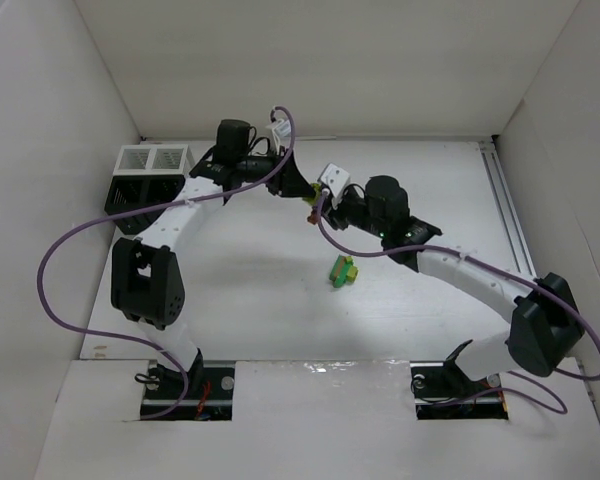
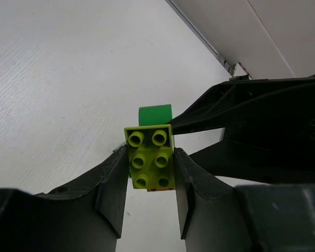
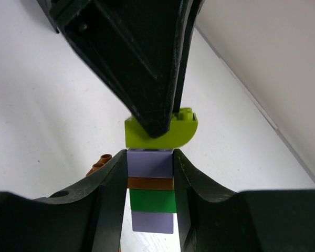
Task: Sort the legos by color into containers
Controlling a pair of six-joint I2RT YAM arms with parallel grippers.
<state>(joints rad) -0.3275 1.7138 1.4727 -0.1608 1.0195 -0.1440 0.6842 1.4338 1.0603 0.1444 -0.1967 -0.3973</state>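
Observation:
The yellow-green brick (image 3: 174, 135) in my left gripper is up against the lilac end of the stack, so my right gripper needs to pull the lilac brick (image 3: 150, 164) back before sorting.
In mid-air over the table's middle, both grippers hold one stack of legos (image 1: 311, 212). My left gripper (image 2: 150, 155) is shut on the yellow-green brick (image 2: 150, 164) at one end, with a green piece (image 2: 155, 114) showing behind it. My right gripper (image 3: 149, 157) is shut on the rest of the stack: a lilac brick (image 3: 149, 163), an orange layer, a green brick (image 3: 153, 200) and another lilac one. An orange brick (image 3: 98, 164) juts out to the left of it. A green and yellow-green lego clump (image 1: 342, 270) lies on the table. The containers (image 1: 150, 175) stand at the far left.
White walls close in the table on the left, back and right. A metal rail (image 1: 507, 205) runs along the right edge. Purple cables (image 1: 55, 250) loop off both arms, and the left arm's elbow (image 1: 148, 285) sits near the front left.

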